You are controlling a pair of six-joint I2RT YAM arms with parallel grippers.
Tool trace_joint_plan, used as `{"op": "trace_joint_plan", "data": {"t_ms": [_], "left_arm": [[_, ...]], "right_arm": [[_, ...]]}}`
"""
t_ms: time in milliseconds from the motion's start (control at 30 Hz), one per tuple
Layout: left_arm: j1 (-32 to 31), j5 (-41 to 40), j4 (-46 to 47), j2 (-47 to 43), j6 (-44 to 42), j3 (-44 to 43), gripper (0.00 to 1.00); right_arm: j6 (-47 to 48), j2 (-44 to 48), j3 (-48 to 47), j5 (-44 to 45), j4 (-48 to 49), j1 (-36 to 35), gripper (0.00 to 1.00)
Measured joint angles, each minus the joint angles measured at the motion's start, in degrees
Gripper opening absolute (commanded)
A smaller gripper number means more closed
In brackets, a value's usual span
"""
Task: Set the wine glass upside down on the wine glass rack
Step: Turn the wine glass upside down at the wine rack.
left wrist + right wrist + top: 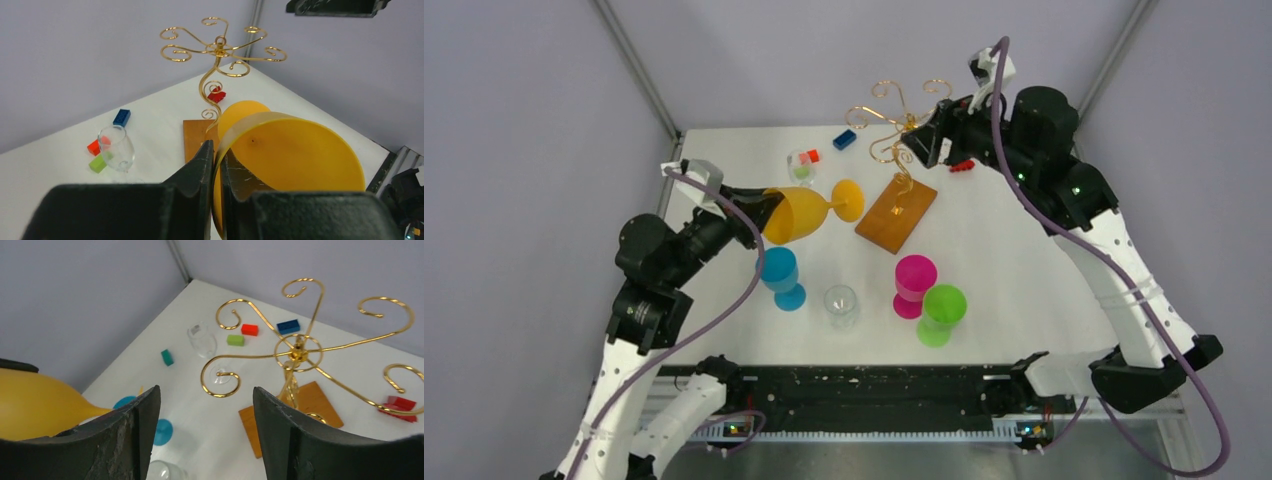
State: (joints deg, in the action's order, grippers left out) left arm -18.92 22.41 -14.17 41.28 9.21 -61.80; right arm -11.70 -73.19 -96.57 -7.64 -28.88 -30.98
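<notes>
The yellow wine glass slants downward and has its foot [849,201] toward the rack. Next, my left gripper tilts the foot up and moves the stem [832,206] to my right gripper.
A yellow wine glass [799,213] hangs on its side above the table, its foot pointing right toward the wine glass rack. My left gripper [759,210] is shut on the bowl's rim [235,137], one finger inside the bowl and one outside. The wine glass rack [899,130] is gold wire with curled arms [219,50] on an orange-brown oblong base [896,213], just right of the glass's foot. My right gripper [916,150] hovers beside the rack's top at the back right. Its jaws stand wide open [206,400] with nothing between them, the spiral arms [297,354] just ahead.
On the table stand a blue glass [779,275], a clear glass [841,305], a pink glass [915,283] and a green glass [942,313]. Another clear glass [802,168] and small blocks, one blue [844,139] and one red [962,166], lie at the back.
</notes>
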Motion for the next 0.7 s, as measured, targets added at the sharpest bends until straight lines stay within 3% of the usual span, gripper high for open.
{"op": "trace_joint_plan", "data": {"t_ms": [333,533,700], "left_arm": [[0.0,1.79,11.91,-6.64,1.11,3.89,0.0],[-0.02,-2.97,24.37,-6.51,5.38,9.73,0.0],[0.0,-8.5,41.79,-4.17,9.88,17.14,0.0]], "right_arm": [[-5.4,-2.16,0.02,-16.55,-1.29,-0.02,0.72],[-16.11,1.4,8.15,-21.42,10.99,0.02,0.73],[-27.45,5.05,16.44,-21.27,25.35,0.02,0.74]]}}
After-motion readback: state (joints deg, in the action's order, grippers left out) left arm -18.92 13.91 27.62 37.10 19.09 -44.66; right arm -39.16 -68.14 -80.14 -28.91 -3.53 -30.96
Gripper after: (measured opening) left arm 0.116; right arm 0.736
